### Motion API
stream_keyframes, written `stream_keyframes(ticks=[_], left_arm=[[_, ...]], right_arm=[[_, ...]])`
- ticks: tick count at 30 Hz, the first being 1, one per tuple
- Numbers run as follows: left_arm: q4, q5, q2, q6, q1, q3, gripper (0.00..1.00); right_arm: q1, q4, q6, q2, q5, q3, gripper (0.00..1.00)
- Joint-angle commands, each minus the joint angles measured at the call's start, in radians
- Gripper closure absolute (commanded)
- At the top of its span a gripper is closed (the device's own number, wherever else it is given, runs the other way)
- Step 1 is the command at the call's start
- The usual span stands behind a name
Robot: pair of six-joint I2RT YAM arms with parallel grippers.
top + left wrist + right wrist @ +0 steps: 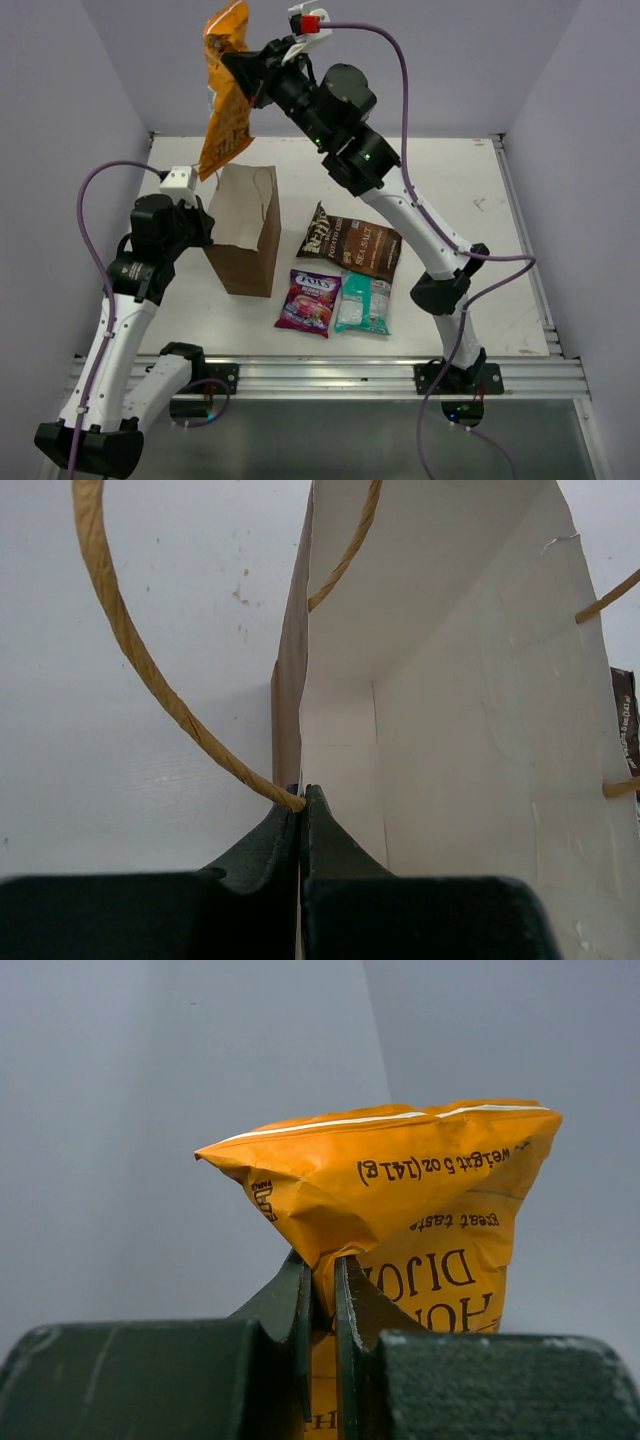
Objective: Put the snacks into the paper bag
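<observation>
The orange chip bag (226, 128) hangs lengthwise over the paper bag's opening (243, 205), so I'll keep my right gripper lowering it until its lower end is inside, then let go.
The brown paper bag (243, 232) stands upright on the table with its mouth open; its white inside (450, 730) takes up the right half of the left wrist view. My left gripper (205, 222) (301, 792) is shut on the bag's left rim beside a twisted handle (150, 685). High above the bag hangs the orange chip bag (226, 95) (400, 1190), with my right gripper (240, 75) (322, 1265) shut on its upper part. On the table to the bag's right lie the dark brown chip bag (350, 243), the purple Fox's candy bag (309, 301) and the small teal-white packet (364, 302).
The white table (470, 200) is walled by grey panels at the back and sides. A metal rail (330, 375) runs along the near edge, where both arm bases are bolted.
</observation>
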Motion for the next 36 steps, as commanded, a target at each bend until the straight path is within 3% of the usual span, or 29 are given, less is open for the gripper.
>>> stream_keyframes(ticks=[1,12,21,31,36], left_arm=[[0.016,0.012,-0.02,0.002,0.005,-0.013,1.0],[0.019,-0.008,-0.049,-0.001,0.005,-0.038,1.0],[0.019,-0.01,-0.066,0.004,0.005,-0.052,1.0],[0.009,-0.011,-0.084,0.011,0.005,-0.053,1.0],[0.004,-0.016,-0.1,0.016,0.005,-0.056,1.0]], right_arm=[[0.004,0.084,0.035,-0.067,-0.039,-0.018,1.0],[0.047,0.042,0.066,-0.235,-0.062,-0.34,1.0],[0.079,0.057,0.04,-0.347,0.01,-0.588,1.0],[0.085,0.03,-0.019,-0.302,0.064,-0.59,1.0],[0.121,0.016,-0.037,-0.362,0.079,-0.749,1.0]])
